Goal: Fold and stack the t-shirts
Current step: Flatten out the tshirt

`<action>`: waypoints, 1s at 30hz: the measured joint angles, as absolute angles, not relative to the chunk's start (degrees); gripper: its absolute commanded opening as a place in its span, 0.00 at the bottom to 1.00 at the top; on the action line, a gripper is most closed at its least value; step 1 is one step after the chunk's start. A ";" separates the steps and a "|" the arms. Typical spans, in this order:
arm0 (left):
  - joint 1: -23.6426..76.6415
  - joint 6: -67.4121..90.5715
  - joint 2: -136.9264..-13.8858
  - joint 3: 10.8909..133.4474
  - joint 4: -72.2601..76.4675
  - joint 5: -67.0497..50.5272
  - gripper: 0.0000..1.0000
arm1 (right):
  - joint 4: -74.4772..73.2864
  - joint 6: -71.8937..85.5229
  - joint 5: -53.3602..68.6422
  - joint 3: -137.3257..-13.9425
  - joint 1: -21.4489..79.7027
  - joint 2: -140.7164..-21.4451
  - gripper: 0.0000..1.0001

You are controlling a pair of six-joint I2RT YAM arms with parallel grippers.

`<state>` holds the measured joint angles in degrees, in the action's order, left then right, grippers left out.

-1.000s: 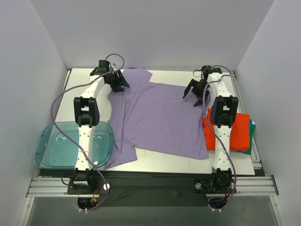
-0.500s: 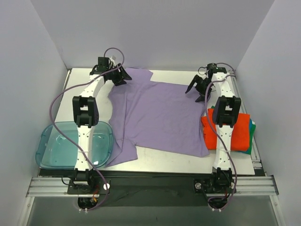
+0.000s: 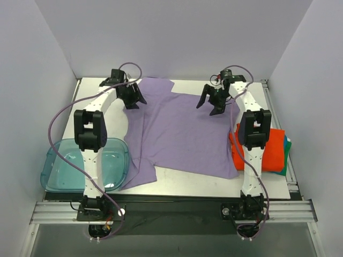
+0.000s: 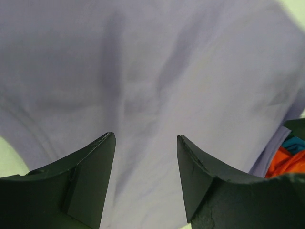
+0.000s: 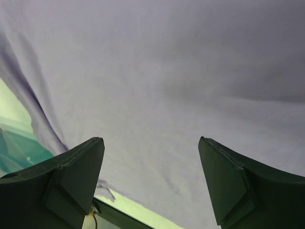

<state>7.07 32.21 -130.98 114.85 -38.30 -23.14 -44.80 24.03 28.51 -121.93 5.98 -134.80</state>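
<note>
Next, my left gripper pushes down on the shirt's far part (image 3: pixel 142 108) and slides it farther outward before I fold, because the lavender-purple t-shirt's near sleeve (image 3: pixel 141 175) lies against the tray.
A lavender-purple t-shirt (image 3: pixel 177 134) lies spread flat across the middle of the table. It also fills the left wrist view (image 4: pixel 152 71) and the right wrist view (image 5: pixel 167 71). My left gripper (image 3: pixel 132 97) hovers open over the shirt's far left part, nothing between its fingers (image 4: pixel 145 136). My right gripper (image 3: pixel 210 104) hangs open over the far right part of the shirt, also holding nothing (image 5: pixel 150 139). A folded orange-red t-shirt (image 3: pixel 272 150) lies at the right edge on a green-teal t-shirt (image 3: pixel 288 145) that shows only as an edge.
A translucent blue plastic tray (image 3: pixel 59 168) sits at the near left, partly off the table. White walls close in the table on three sides. The right arm's upper link stands over the orange shirt's left side.
The right gripper has moved left, from the shirt's right edge to over the cloth. The left gripper lifted slightly toward the front, and is now higher than before. Both stayed open.
</note>
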 measured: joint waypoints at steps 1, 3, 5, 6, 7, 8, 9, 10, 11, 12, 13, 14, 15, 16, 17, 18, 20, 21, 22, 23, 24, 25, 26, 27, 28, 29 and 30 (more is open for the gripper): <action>7.22 31.79 -130.80 112.44 -39.20 -22.63 0.65 | -44.40 23.73 28.77 -120.57 6.90 -133.84 0.82; 7.46 31.20 -130.82 109.75 -40.49 -22.22 0.65 | -44.07 23.20 29.28 -117.89 8.69 -132.42 0.83; 7.53 30.55 -130.85 106.65 -42.54 -21.45 0.65 | -43.81 22.63 29.87 -115.15 10.33 -131.74 0.83; 7.51 30.24 -130.85 105.75 -43.55 -21.17 0.65 | -43.86 22.44 30.02 -113.97 10.79 -131.72 0.82; 7.49 30.09 -130.85 105.23 -44.38 -21.26 0.65 | -43.83 22.35 30.09 -112.81 11.05 -131.72 0.83; 7.44 29.56 -130.85 105.23 -44.84 -20.86 0.65 | -43.92 22.26 30.02 -111.70 11.11 -131.72 0.83; 7.42 29.26 -130.82 105.25 -44.93 -20.69 0.65 | -44.10 22.24 29.89 -110.83 11.07 -131.74 0.82; 7.42 29.10 -130.82 105.27 -44.99 -20.62 0.66 | -44.18 22.22 29.69 -110.24 10.92 -131.76 0.82; 7.42 28.73 -130.82 105.41 -45.30 -20.36 0.66 | -44.25 22.24 29.36 -110.00 10.76 -131.81 0.83; 7.42 28.21 -130.85 105.69 -45.84 -19.99 0.65 | -44.23 22.24 29.15 -109.89 10.52 -131.83 0.82; 7.46 27.77 -130.96 106.02 -46.50 -19.42 0.65 | -44.18 22.28 28.82 -109.89 10.28 -131.83 0.82; 7.49 27.40 -131.07 106.34 -47.09 -18.87 0.66 | -44.12 22.39 28.58 -109.89 10.09 -131.85 0.82; 7.49 26.94 -131.20 106.80 -47.77 -18.24 0.66 | -44.05 22.46 28.29 -109.89 9.89 -131.94 0.82; 7.46 26.52 -131.28 107.13 -48.18 -17.63 0.66 | -44.05 22.55 28.03 -109.89 9.63 -132.07 0.82; 7.46 26.13 -131.46 107.55 -48.69 -16.91 0.66 | -44.10 22.65 27.64 -109.89 9.39 -132.29 0.82; 7.44 25.74 -131.85 108.31 -49.43 -16.40 0.66 | -44.14 22.72 27.18 -109.91 9.15 -132.68 0.82; 7.44 24.95 -133.29 111.04 -51.33 -15.49 0.66 | -44.38 22.90 26.30 -110.04 8.62 -133.71 0.82; 7.46 24.64 -134.17 112.73 -52.27 -15.07 0.66 | -45.28 23.35 26.57 -110.87 8.23 -134.41 0.82; 7.46 24.34 -135.13 114.50 -53.15 -14.72 0.66 | -45.89 23.73 26.44 -111.83 7.88 -134.91 0.82; 7.44 23.97 -136.22 116.46 -54.08 -14.24 0.66 | -46.39 24.01 26.44 -112.51 7.55 -135.37 0.81; 7.44 23.70 -136.88 117.73 -54.61 -14.02 0.66 | -47.09 24.21 26.39 -113.23 7.27 -135.79 0.81; 7.44 23.33 -138.12 120.11 -55.77 -13.47 0.66 | -47.77 24.38 26.37 -114.10 6.98 -136.33 0.81; 7.44 23.16 -139.46 122.37 -56.60 -13.21 0.66 | -48.47 24.58 26.35 -114.98 6.70 -136.84 0.81; 7.44 23.05 -140.75 124.73 -57.45 -13.10 0.66 | -49.28 24.84 26.35 -116.03 6.37 -137.51 0.81; 7.44 22.87 -141.86 126.93 -58.22 -12.93 0.66 | -50.04 25.06 26.37 -117.01 6.07 -138.08 0.81; 7.44 22.68 -143.24 129.38 -58.92 -12.64 0.66 | -50.76 25.28 26.37 -118.13 5.78 -138.74 0.81; 7.44 22.52 -144.53 131.74 -59.44 -12.71 0.66 | -51.48 25.54 26.46 -119.24 5.50 -139.44 0.81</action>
